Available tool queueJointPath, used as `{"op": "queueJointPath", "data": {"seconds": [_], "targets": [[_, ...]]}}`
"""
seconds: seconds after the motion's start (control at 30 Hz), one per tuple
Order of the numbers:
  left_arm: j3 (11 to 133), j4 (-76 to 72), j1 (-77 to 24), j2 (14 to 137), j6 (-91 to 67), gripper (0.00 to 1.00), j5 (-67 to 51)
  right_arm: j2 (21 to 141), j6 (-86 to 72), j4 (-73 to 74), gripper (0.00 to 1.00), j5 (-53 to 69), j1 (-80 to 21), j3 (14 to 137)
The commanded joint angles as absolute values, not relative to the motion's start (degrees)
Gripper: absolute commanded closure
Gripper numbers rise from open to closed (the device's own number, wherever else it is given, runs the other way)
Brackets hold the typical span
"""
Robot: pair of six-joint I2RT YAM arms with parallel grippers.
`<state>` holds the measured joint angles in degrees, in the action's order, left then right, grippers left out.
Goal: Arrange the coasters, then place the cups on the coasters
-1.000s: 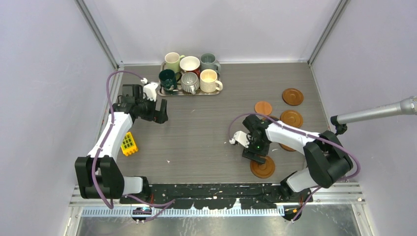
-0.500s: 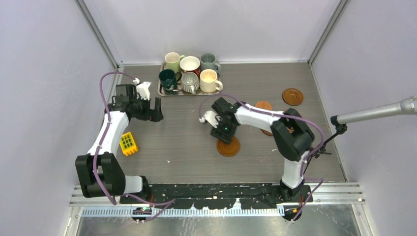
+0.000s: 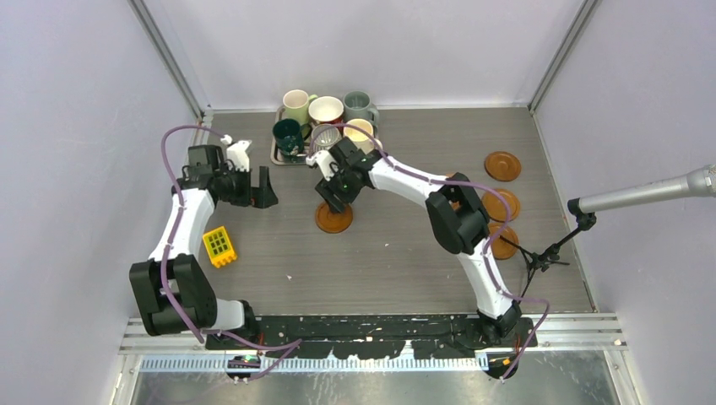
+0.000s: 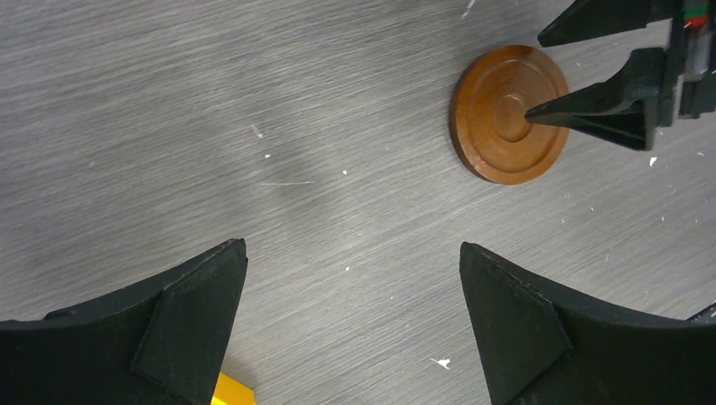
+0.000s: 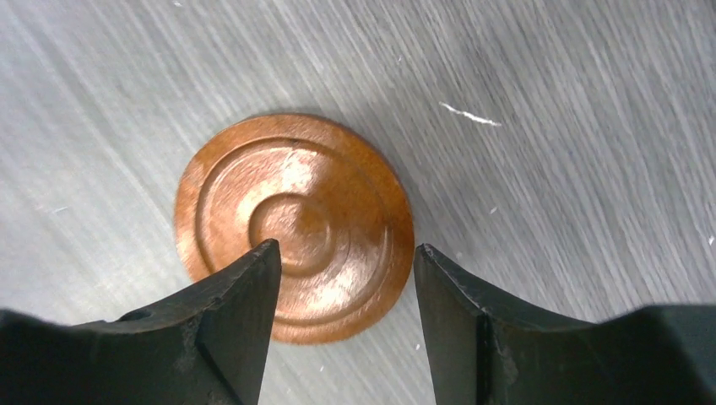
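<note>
The brown coaster (image 3: 334,221) is a far reach across for my right gripper, so next my left gripper slides the coaster into the open space (image 3: 261,228) beside the yellow grid block.
A brown ringed coaster (image 3: 334,219) (image 5: 291,173) (image 4: 498,126) lies flat on the table in front of the tray. My right gripper (image 3: 333,201) (image 5: 342,249) stands over it, open: one fingertip (image 4: 534,112) hovers above the coaster's centre and the other is just outside its rim. My left gripper (image 3: 262,189) (image 4: 353,245) hangs open over bare table to the coaster's left, holding nothing. Several cups (image 3: 295,105) stand on the silver tray (image 3: 275,152) at the back; my right arm covers part of the front ones. Five more coasters (image 3: 502,165) lie at the right, two of them mostly hidden under my right arm.
A yellow grid block (image 3: 219,245) sits beside the left arm. A metal pole with a black bracket (image 3: 642,194) reaches in from the right. The right arm stretches diagonally across the middle of the table. Walls close the back and both sides.
The right gripper has swept from the near right to the back centre, and the coaster slid along under it. The left gripper drew slightly left and stayed open.
</note>
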<state>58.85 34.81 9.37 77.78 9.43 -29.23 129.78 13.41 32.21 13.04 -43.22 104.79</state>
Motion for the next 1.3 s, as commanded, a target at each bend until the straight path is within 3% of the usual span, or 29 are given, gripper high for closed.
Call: {"op": "queueJointPath", "data": {"seconds": [0.0,0.17,0.27,0.47,0.83,1.27], "targets": [[61.4,35.5,7.3,77.2,13.3,0.0,-33.9,118.1,9.5,34.9,0.35,16.7,-40.5,104.8],[62.5,34.2,-2.1,79.9,13.5,0.0,-28.8,107.5,8.3,37.0,0.3,16.1,-33.3,95.7],[64.1,31.8,-8.3,83.6,13.2,0.0,-23.8,102.5,7.8,37.6,0.26,8.8,-28.7,89.6],[70.4,31.1,-16.9,94.6,12.8,0.04,-19.4,98.8,10.3,42.4,0.26,7.6,-15.8,84.1],[76.7,31.9,-24.5,107.3,14.5,0.15,-10.5,107.2,15.9,42.0,0.32,-5.3,-9.5,87.6],[75.1,32.0,-24.8,109.2,18.1,0.23,-9.1,117.2,19.8,40.9,0.36,-6.5,-5.1,91.5]]}}
